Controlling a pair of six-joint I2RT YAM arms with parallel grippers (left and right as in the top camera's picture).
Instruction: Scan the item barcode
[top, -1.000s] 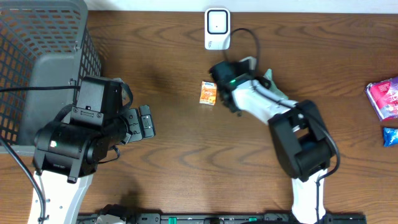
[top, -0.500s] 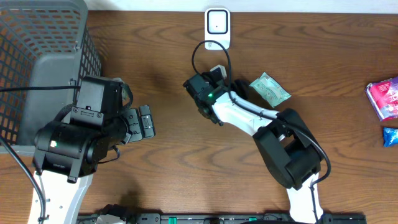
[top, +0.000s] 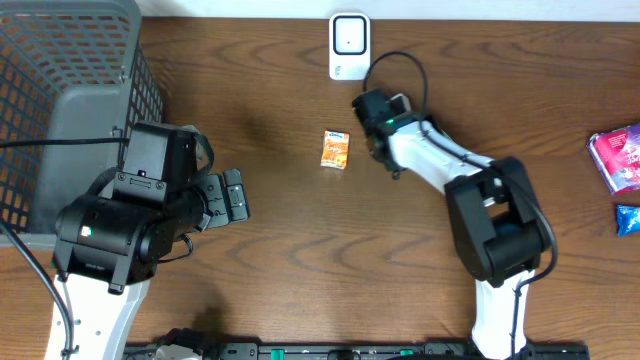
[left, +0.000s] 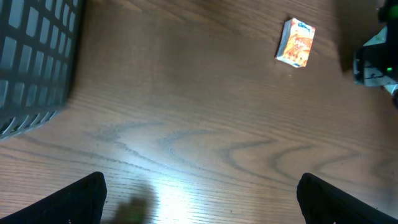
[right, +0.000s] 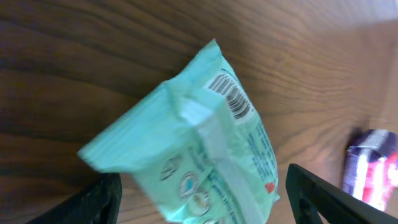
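Next, my right gripper takes hold of the mint-green packet (right: 208, 146), puts it down, takes hold of it again and turns it over first, because the packet's barcode (right: 231, 96) faces up, just like the scanner's window.
The item, a mint-green soft packet (right: 193, 155), fills the right wrist view, its barcode (right: 230, 96) facing the camera. It lies tilted over the wood between the spread fingers of my right gripper (right: 199, 202), which is open; a gap shows by the right finger (right: 336, 199). The overhead view hides the packet under my right gripper (top: 373, 108), just below the white scanner (top: 349, 45). A small orange box (top: 335, 149) lies left of that gripper. My left gripper (left: 202, 202) is open and empty, high over bare wood.
A grey wire basket (top: 60, 100) fills the far left. A purple packet (top: 618, 155) and a blue one (top: 628, 218) lie at the right edge. The right arm's own black cable (top: 400, 62) loops over it.
My right gripper's jaws have opened wide. The right arm swung left over the orange box, then back toward the scanner. The green packet, earlier seen beside the arm from overhead, is now hidden there.
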